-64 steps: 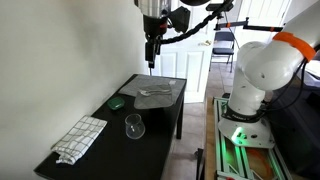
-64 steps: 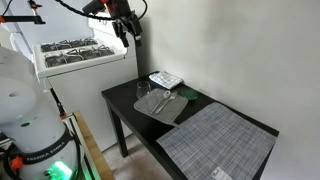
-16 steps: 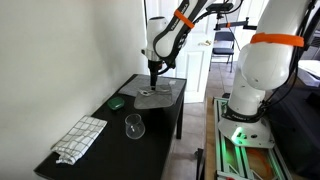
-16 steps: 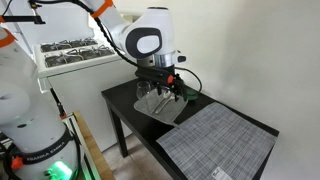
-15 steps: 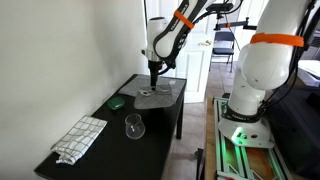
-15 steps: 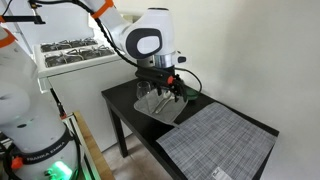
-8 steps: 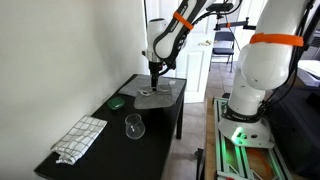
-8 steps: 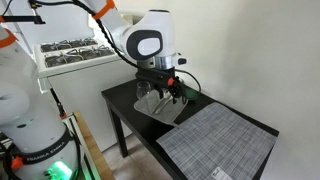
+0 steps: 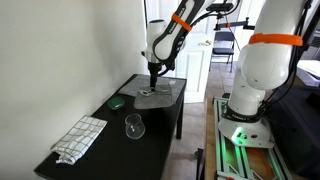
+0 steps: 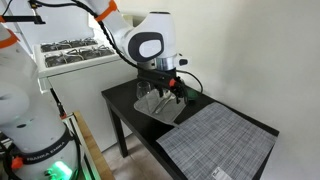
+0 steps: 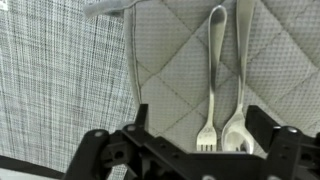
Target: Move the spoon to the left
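Note:
Next, I take the fork with my gripper first and carry it past the spoon, because the fork lies beside the spoon on the side where the spoon has to go.
In the wrist view the spoon lies on a small gray quilted pad, bowl toward me, handle pointing away. A fork lies parallel just beside it. My gripper is open, its two fingers straddling both the fork's tines and the spoon's bowl, close above the pad. In both exterior views the gripper hangs low over the pad on the black table. The spoon is small but visible there.
A large gray woven mat covers one end of the table. A clear drinking glass, a checked cloth and a small green object lie along the table. A wall runs along one side. A white stove stands nearby.
Since 4.3 s ago the arm has come down from high above to just over the pad. In the last second the arm has moved only slightly.

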You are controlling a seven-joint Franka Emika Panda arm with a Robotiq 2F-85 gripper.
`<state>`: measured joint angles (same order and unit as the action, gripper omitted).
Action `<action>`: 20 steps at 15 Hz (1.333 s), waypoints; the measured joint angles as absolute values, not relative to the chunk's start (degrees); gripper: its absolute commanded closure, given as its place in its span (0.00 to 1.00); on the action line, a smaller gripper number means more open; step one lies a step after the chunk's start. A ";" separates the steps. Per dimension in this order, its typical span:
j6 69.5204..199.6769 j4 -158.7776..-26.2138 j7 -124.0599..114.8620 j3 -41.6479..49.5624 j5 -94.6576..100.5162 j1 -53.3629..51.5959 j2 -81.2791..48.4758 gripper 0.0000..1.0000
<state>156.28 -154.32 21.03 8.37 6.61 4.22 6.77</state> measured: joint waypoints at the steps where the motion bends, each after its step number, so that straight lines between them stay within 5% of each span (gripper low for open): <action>1: 156.69 -154.22 21.03 8.35 6.61 4.22 6.44 0.17; 2: 157.08 -154.10 21.03 8.33 6.61 4.21 6.12 0.32; 4: 157.62 -153.85 21.03 8.28 6.61 4.22 5.50 0.46; 7: 158.07 -153.39 21.02 8.21 6.61 4.21 4.59 0.48; 12: 158.13 -152.91 21.01 8.03 6.61 4.21 3.73 0.31; 14: 158.14 -152.87 21.01 7.91 6.61 4.21 3.53 0.39; 15: 158.14 -152.87 21.01 7.82 6.61 4.21 3.47 0.60; 17: 158.14 -152.86 21.01 7.60 6.60 4.21 3.42 0.64; 20: 158.14 -152.86 21.01 7.39 6.60 4.20 3.41 0.88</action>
